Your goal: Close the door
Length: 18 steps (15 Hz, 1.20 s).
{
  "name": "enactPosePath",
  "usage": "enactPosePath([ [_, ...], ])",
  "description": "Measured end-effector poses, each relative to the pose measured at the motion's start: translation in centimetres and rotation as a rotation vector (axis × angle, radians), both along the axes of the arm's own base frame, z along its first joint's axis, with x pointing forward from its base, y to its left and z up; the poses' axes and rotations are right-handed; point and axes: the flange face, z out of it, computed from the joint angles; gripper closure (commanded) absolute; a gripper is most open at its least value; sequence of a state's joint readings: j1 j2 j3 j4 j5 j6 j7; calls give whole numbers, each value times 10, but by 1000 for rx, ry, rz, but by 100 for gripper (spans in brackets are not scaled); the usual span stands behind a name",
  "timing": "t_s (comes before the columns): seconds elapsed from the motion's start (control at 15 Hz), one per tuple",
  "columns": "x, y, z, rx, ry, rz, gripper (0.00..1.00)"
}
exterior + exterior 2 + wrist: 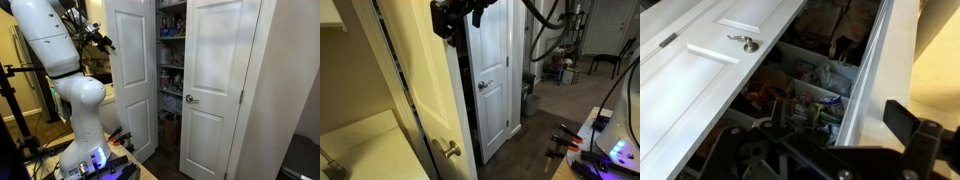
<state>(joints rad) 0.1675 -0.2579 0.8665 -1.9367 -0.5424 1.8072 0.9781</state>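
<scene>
The robot's open gripper is straddling the door's free edge [465,100], so the robot should back away, move its gripper over to the door's cream side [410,35] and push the door closed.
The door [132,75] is the white panelled leaf standing ajar, swung out from the pantry. It fills the foreground in an exterior view [415,110], with its small silver knob [452,150] low at its right edge. My gripper [101,39] is high up at the door's free edge, also seen from the side [453,18]. In the wrist view the gripper [840,145] is open. Its dark fingers sit on either side of the door's edge [866,80], with one finger over the door's cream face [930,60]. I cannot tell whether a finger touches the door.
The matching leaf [215,90] is shut, with its knob [748,44] at its left edge. Stocked pantry shelves [810,80] show through the gap. The robot base [85,150] stands on a table with cables. A dark bin [530,100] stands by the far wall.
</scene>
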Motion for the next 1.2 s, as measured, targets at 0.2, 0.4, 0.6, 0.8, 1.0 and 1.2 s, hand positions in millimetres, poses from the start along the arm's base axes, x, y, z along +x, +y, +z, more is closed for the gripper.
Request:
enactPosePath([
  [0.2,1,-8,2,-19,-4,-52,0],
  [0.4,4,-17,4,-47,2,-105,0],
  [0.6,-3,-20,1,-85,38,-137,0],
  [0.8,-24,-6,-4,-64,114,-110,0],
  [1.0,-45,25,5,56,130,8,0],
  [1.2,-51,48,18,169,102,110,0],
])
